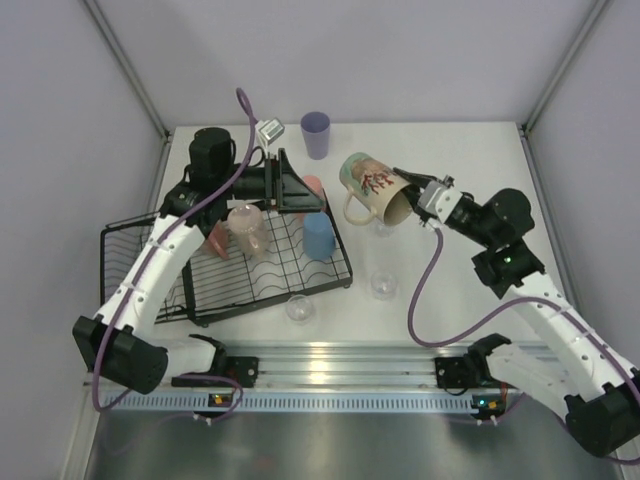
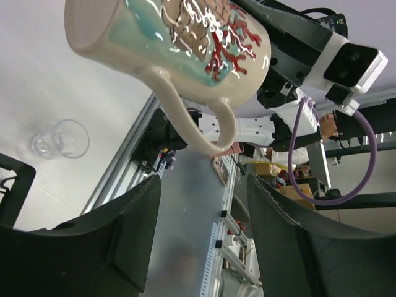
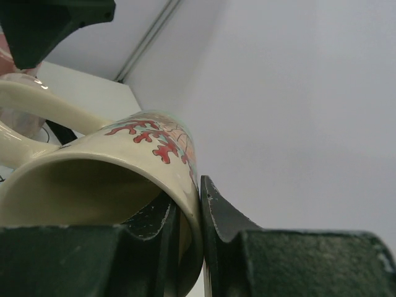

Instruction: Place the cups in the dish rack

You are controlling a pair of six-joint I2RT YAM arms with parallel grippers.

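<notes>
The cream mug is pinched by its rim (image 1: 399,207) in my right gripper, with its handle toward my left gripper. So next my left gripper takes hold of the mug's handle (image 1: 352,209) before loading the rack.
A cream mug (image 1: 372,187) with red coral print hangs tilted in the air right of the dish rack (image 1: 290,282). My right gripper (image 1: 412,203) is shut on its rim. In the right wrist view one finger sits inside the mug (image 3: 124,154) and one outside, at the gripper (image 3: 199,185). My left gripper (image 1: 300,190) is open over the rack's back right corner, facing the mug. In the left wrist view the mug (image 2: 173,43) is above the gripper (image 2: 204,185), its handle hanging toward the empty gap. A blue cup (image 1: 316,236), a salmon tumbler (image 1: 216,240) and a pinkish cup (image 1: 247,230) stand in the rack.
A lavender cup (image 1: 315,134) stands at the back of the table. Clear glasses sit at the rack's front corner (image 1: 300,309), further right (image 1: 384,285) and below the mug (image 1: 380,228). One glass (image 2: 62,138) shows in the left wrist view. A pink item (image 1: 313,186) lies behind the left gripper.
</notes>
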